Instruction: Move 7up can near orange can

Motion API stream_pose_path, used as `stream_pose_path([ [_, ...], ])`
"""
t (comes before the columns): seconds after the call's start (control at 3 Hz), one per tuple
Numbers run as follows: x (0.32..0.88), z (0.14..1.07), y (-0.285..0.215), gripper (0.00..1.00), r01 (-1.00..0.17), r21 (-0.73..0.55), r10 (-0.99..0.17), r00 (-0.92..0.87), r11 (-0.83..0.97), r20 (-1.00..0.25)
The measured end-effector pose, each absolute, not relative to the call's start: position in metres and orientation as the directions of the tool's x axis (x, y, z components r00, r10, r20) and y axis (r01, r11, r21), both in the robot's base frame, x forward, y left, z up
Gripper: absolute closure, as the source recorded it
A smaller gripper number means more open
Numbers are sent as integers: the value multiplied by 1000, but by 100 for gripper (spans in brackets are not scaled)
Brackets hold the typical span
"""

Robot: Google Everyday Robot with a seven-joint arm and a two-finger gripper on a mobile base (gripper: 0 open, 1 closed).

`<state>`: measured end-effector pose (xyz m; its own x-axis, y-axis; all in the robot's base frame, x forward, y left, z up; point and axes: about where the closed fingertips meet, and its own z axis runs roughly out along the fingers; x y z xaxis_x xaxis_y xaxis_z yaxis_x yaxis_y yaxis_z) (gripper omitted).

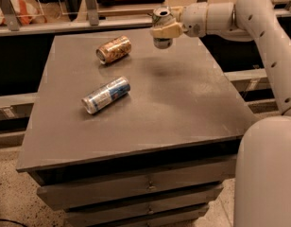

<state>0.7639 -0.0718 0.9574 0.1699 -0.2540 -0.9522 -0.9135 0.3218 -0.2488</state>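
Note:
I keep carrying the 7up can [162, 41] in my gripper to the orange can [114, 49] until it stands close by, because it hangs upright and the way there is clear.
My gripper [163, 30] is shut on the 7up can [161, 17], whose silver top shows, and holds it upright in the air above the far middle of the grey table [183, 103]. The orange can [113, 49] lies on its side on the table at the far left, to the left of the held can and apart from it.
A slimmer blue and silver can [106, 94] lies on its side left of the table's middle. Shelving and rails stand behind the table. My white arm [259, 27] reaches in from the right, and my base [268, 174] stands at the table's right front.

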Motion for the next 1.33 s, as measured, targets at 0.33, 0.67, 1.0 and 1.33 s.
stream_pose_path([
  [0.33,784,952,-53,100,-916,-186,-213,115,355,-970],
  [0.67,787,940,-32,100,-930,-123,-204,54,345,-977],
  [1.0,785,928,-18,100,-940,-96,-216,25,327,-976],
  [1.33,785,917,-10,100,-943,-92,-221,20,319,-975],
])
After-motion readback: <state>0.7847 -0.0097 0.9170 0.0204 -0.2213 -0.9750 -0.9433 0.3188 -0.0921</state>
